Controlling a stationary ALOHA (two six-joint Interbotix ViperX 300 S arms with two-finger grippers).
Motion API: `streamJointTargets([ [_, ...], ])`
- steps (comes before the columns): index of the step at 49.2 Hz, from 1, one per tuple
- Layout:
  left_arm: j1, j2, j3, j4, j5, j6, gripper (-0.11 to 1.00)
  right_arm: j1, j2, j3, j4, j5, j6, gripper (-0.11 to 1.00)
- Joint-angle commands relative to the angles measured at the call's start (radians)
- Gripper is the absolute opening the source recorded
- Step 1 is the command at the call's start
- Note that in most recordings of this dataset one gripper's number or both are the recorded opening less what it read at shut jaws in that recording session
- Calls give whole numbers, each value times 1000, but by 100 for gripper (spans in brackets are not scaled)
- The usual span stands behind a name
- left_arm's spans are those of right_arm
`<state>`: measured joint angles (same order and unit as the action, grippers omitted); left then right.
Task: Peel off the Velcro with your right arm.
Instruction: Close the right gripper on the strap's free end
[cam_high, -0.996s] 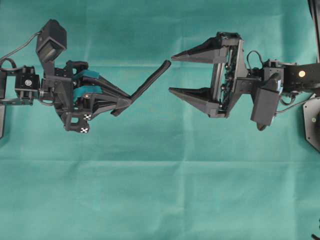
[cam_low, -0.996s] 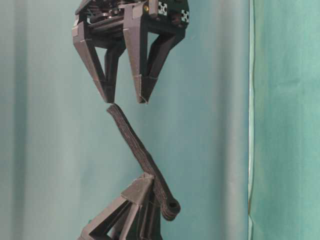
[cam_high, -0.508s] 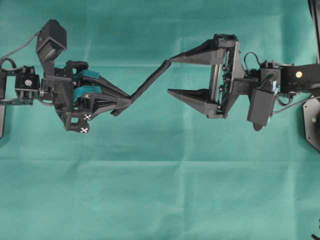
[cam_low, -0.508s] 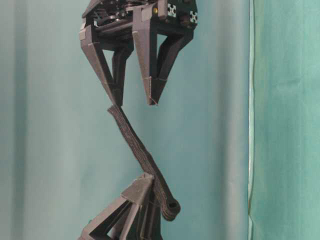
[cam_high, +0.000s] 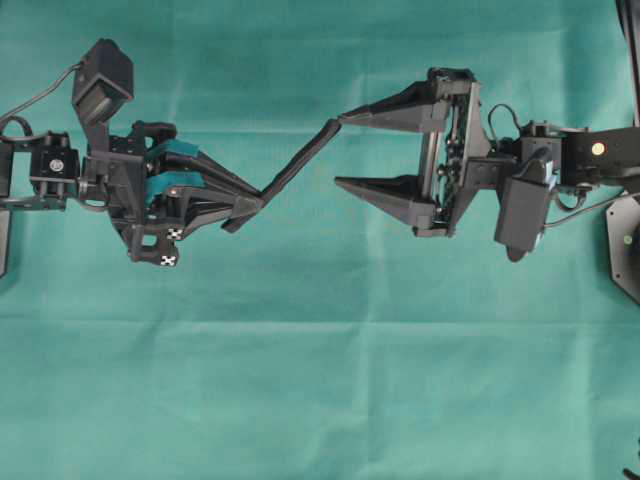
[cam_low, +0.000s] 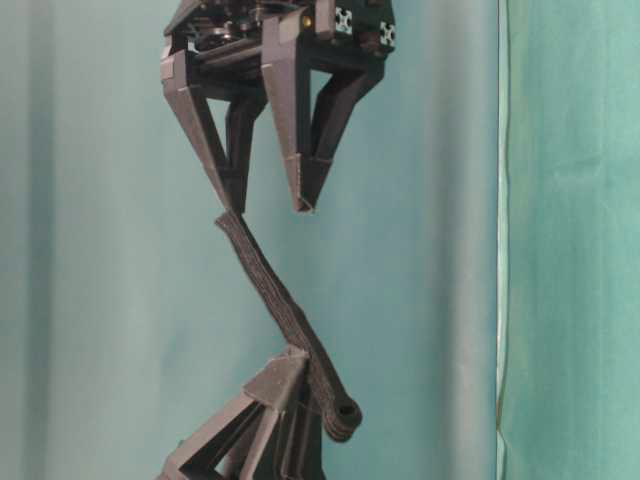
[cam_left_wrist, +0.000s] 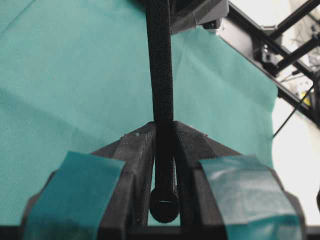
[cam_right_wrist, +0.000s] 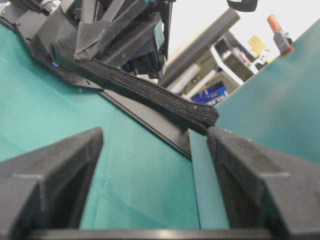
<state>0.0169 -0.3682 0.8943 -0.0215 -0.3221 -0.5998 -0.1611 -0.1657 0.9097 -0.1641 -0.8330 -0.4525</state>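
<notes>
A thick edge (cam_right_wrist: 194, 121) shows under the ribbed side of the strap's end (cam_high: 327, 133). I expect a thin layer to peel back toward my left gripper when I pull.
The Velcro (cam_high: 298, 160) is a thin black strap held in the air between the two arms. My left gripper (cam_high: 255, 205), with teal pads, is shut on the strap near its rounded knob end (cam_left_wrist: 164, 204). The strap's free end slants up toward my right gripper (cam_high: 342, 150), which is open. The tip of that gripper's far finger touches the free end (cam_right_wrist: 205, 116); the other finger stands well apart from it. The table-level view shows the strap (cam_low: 270, 295) running from the left gripper (cam_low: 300, 375) below to the right gripper (cam_low: 270, 205) above.
A green cloth (cam_high: 320, 350) covers the whole table. The black frame rail of the table (cam_right_wrist: 150, 120) runs behind the strap. The left arm's camera housing (cam_high: 100, 80) stands at the far left.
My right gripper has moved left toward the strap, still open, until its far fingertip met the strap's free end. The left gripper and the strap have not moved.
</notes>
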Motion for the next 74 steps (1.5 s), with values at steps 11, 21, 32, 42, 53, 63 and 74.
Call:
streamJointTargets([
  [11,2,-15,-9,-2,-9,2,10,0,-8,-3,-3,-11,3,12],
  [21,2,-17,-11,-2,-9,2,10,5,-8,-2,-3,-8,3,10],
  [32,2,-15,-9,-2,-11,2,10,5,-8,-3,-3,-9,3,4],
  [42,2,-15,-11,-2,-11,2,10,3,-8,-8,-3,-9,3,3],
  [53,2,-15,-9,-2,-9,2,10,5,-8,-11,-3,-9,3,2],
  [63,2,-11,-9,-2,-9,2,10,5,-8,-17,-3,-9,3,2],
  [74,2,-8,-9,-2,-9,2,10,5,-8,-31,-3,-11,3,2],
])
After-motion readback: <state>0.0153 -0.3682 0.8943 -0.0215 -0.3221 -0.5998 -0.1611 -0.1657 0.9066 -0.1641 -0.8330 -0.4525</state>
